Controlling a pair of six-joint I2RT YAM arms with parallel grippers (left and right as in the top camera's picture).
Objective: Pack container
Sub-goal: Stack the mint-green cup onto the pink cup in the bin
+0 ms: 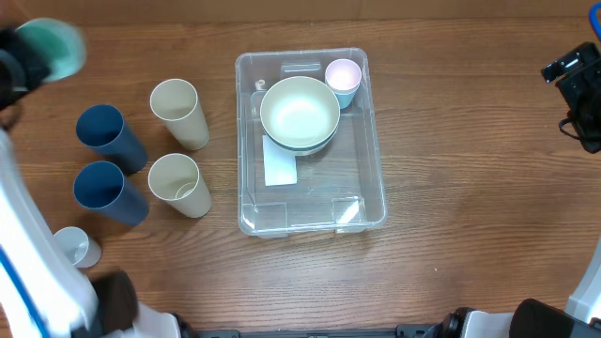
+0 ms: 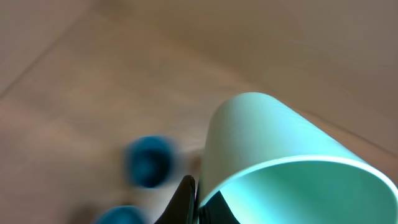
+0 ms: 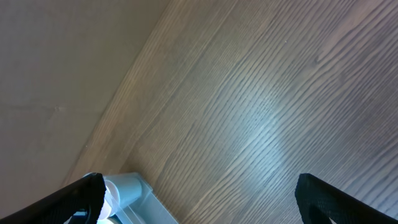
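Observation:
I should keep carrying the mint-green cup until the two cups nest. My left gripper is pinching the mint-green cup's rim (image 2: pixel 298 162), so the cup's base is free to go into the open pink cup (image 1: pixel 344 75).
The clear container (image 1: pixel 360 176) stands mid-table, its corner also in the right wrist view (image 3: pixel 138 194). It holds a cream bowl (image 1: pixel 300 113) stacked on another bowl, and a small pale-blue cup with a pink inside (image 1: pixel 344 80). My left gripper (image 1: pixel 26 61) is at the far left corner, raised, shut on the rim of a mint-green cup (image 1: pixel 53 45). In the left wrist view the jaws (image 2: pixel 198 202) pinch that cup's wall (image 2: pixel 273 143). My right gripper (image 3: pixel 199 202) (image 1: pixel 571 83) is open and empty, right of the container.
Left of the container stand two cream cups (image 1: pixel 178 113) (image 1: pixel 178 184) and two blue cups (image 1: pixel 109 137) (image 1: pixel 109 192), blurred in the left wrist view (image 2: pixel 148 160). A small whitish cup (image 1: pixel 75 246) sits near the front left. The table's far edge shows in the right wrist view.

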